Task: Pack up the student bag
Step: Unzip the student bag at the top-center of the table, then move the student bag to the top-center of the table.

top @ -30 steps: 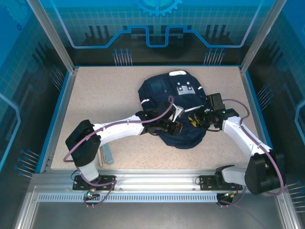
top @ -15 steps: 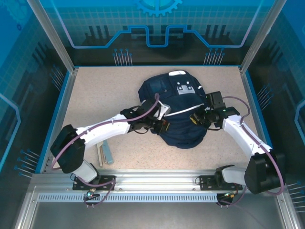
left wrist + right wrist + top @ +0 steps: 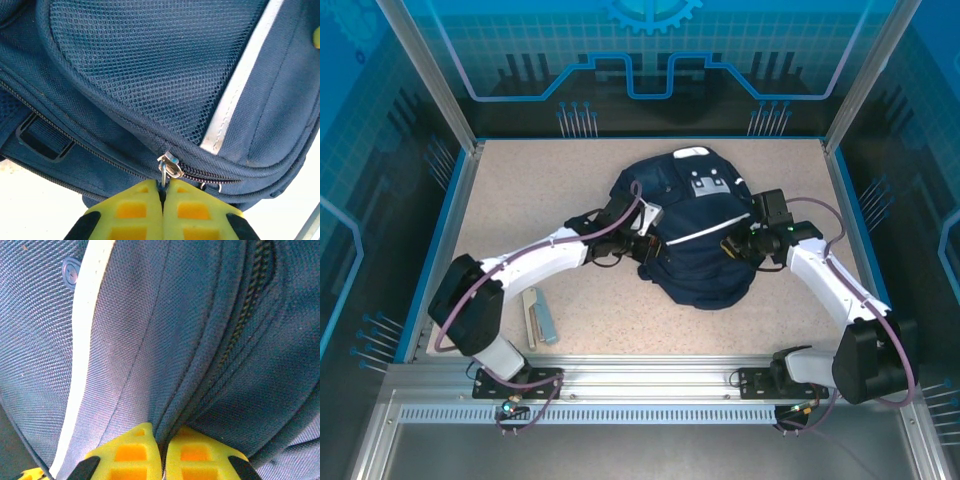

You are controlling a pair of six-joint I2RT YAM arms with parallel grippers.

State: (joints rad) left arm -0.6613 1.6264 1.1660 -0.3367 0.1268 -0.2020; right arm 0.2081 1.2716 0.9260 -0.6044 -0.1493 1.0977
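My left gripper should fetch the teal-grey flat item [image 3: 544, 318] and hand it to my right gripper, because it lies beside my left arm's base, far from my right gripper.
The student bag [image 3: 692, 225], dark navy with thin white stripes and a white-grey patch near its top, lies in the middle of the table. My left gripper [image 3: 642, 244] sits at the bag's left side. Up close, the left gripper [image 3: 163, 186] is shut on the metal zipper pull [image 3: 165, 176], just below the slider [image 3: 171, 164], with the mesh pocket of the bag [image 3: 150, 75] above. My right gripper [image 3: 733, 246] is at the bag's right edge. Seen from its wrist, the right gripper [image 3: 161, 438] is shut on a fold of the bag's fabric [image 3: 200, 315] beside a zipper track [image 3: 250, 295].
A beige and teal-grey stapler lies near the table's front left edge, beside the left arm's base. Metal frame posts [image 3: 430, 80] stand at the back corners. Bare tabletop [image 3: 535, 190] stretches to the left of the bag.
My left gripper has travelled left and back along the bag's edge with the zipper pull in it. The right gripper has closed on the fabric at the bag's right side.
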